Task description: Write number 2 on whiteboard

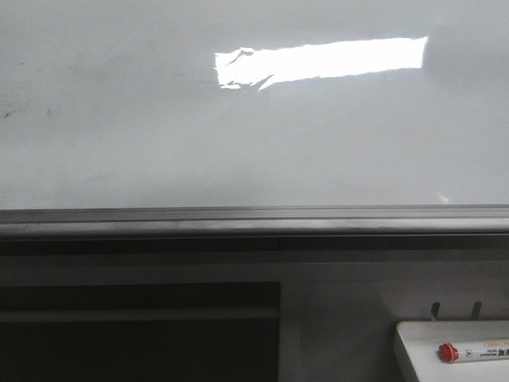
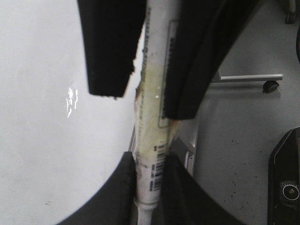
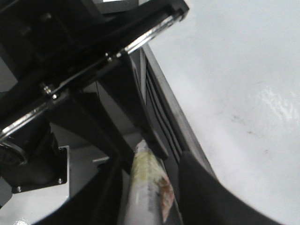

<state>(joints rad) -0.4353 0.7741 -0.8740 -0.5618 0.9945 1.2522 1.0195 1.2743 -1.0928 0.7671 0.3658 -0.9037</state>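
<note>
My left gripper is closed around the marker's tip end [image 2: 146,212]. Next, I pull that gripper back off it before my right gripper writes on the whiteboard [image 1: 184,48].
The whiteboard [image 1: 238,143] fills the upper front view, glossy white with a bright glare patch and a few faint smudges. The number 2 is out of view. Neither gripper appears in the front view. In the left wrist view my left gripper [image 2: 150,187] is shut on a white marker [image 2: 152,140] with yellowed tape and a barcode, beside the whiteboard [image 2: 47,140]. Two black fingers [image 2: 110,47] of the other gripper flank the same marker further along. In the right wrist view my right gripper [image 3: 147,199] is shut on the taped marker [image 3: 147,180], with the whiteboard [image 3: 243,70] alongside.
A grey metal rail [image 1: 254,216] runs along the board's lower edge, with a dark cabinet front [image 1: 135,334] below. A small white tray [image 1: 413,334] at the bottom right holds a red-capped marker [image 1: 469,351]. A wheeled stand leg [image 2: 269,86] rests on the grey floor.
</note>
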